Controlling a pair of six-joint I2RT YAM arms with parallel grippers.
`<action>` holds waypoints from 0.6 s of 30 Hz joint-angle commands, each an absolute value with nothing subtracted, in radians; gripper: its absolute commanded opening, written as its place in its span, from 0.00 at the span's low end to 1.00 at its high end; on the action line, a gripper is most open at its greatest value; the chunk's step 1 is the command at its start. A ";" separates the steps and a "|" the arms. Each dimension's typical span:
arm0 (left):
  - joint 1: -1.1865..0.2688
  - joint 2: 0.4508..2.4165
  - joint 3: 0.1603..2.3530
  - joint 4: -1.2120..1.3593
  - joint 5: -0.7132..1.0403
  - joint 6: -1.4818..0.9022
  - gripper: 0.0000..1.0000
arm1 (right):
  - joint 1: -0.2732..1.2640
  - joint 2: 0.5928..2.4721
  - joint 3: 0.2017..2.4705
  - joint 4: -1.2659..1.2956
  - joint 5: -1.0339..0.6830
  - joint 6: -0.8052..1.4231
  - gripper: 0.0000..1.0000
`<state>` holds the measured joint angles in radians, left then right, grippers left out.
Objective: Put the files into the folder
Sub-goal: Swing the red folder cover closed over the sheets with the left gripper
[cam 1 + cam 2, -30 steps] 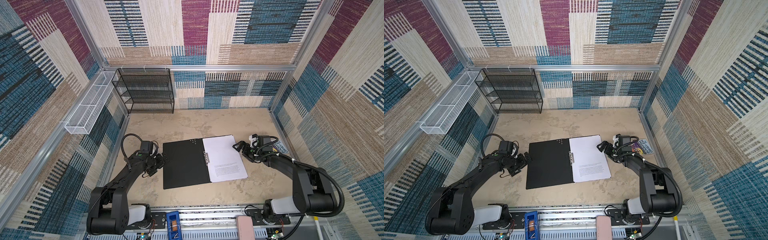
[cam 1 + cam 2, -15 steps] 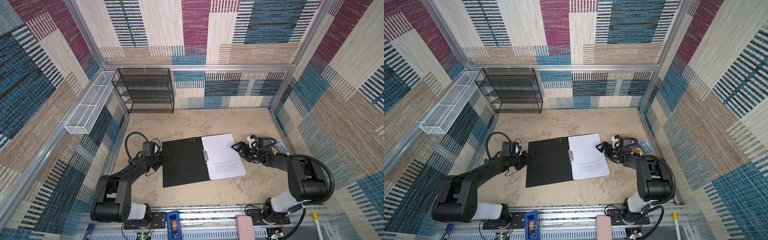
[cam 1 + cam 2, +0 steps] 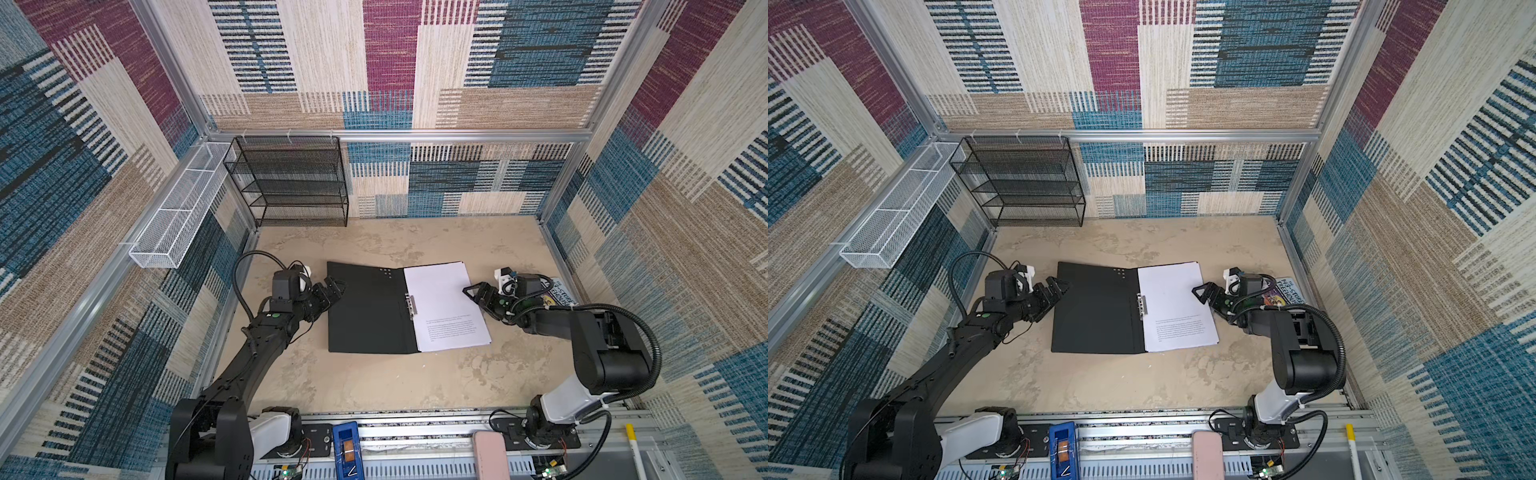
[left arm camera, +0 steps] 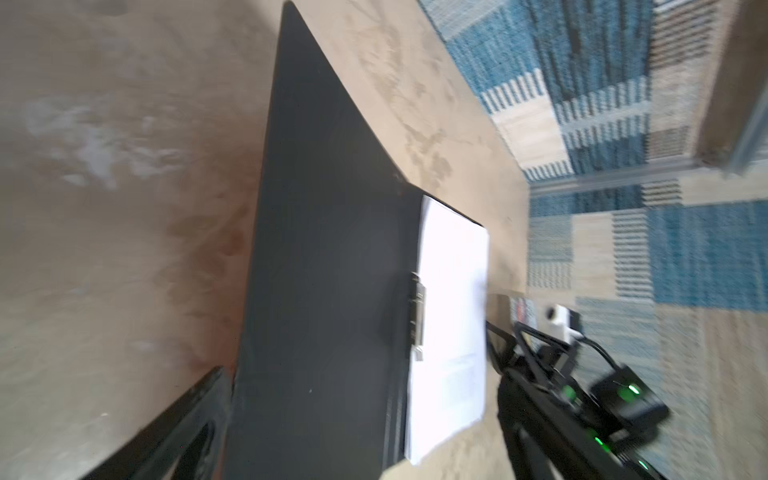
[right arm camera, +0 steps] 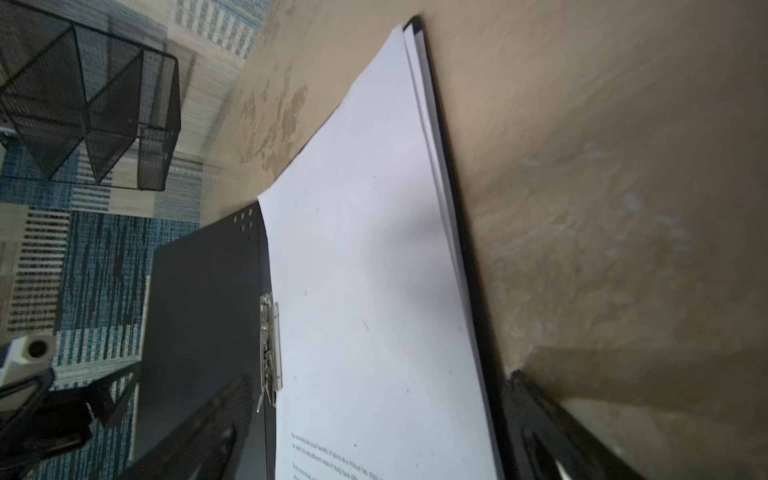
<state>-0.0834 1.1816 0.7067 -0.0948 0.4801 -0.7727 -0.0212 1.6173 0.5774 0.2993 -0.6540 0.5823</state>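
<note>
I should back my right gripper out of the way as my left gripper folds the cover over, because my right gripper is over the files' edge (image 3: 466, 273), where the folder's cover (image 3: 369, 310) must land.
The folder (image 3: 365, 311) (image 3: 1096, 309) lies open mid-table, black inside up, its left cover tilted up off the table. The files (image 3: 442, 303) (image 3: 1177, 303), a stack of white sheets with printed text on the top one, rest on its right half beside the metal spine clip (image 5: 270, 349). My left gripper (image 3: 334, 287) (image 3: 1059, 286) is open at the folder's left edge, near the far corner. My right gripper (image 3: 471, 293) (image 3: 1200, 291) is open at the files' right edge; one finger (image 5: 540, 424) sits outside the folder's rim, the other (image 5: 199, 432) over the folder. Neither holds anything.
A colourful book (image 3: 559, 293) lies by the right wall, behind the right wrist. A black mesh shelf (image 3: 291, 183) stands at the back left and a white wire basket (image 3: 178, 212) hangs on the left wall. The aluminium rail (image 3: 415, 432) runs along the front edge.
My left gripper has moved away from me and to the right, up to the folder's left edge. The right gripper has stayed at the files' edge while its arm folded lower.
</note>
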 commanded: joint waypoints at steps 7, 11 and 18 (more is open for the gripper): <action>-0.226 1.208 0.883 -0.054 0.753 -0.925 0.97 | 0.017 1.615 0.564 0.224 -0.794 0.643 0.96; -0.381 1.267 0.983 -0.055 0.708 -0.949 0.99 | 0.061 1.617 0.567 0.277 -0.793 0.704 0.96; -0.603 1.456 1.141 -0.054 0.650 -0.944 0.99 | 0.025 1.513 0.594 0.188 -0.618 0.778 0.99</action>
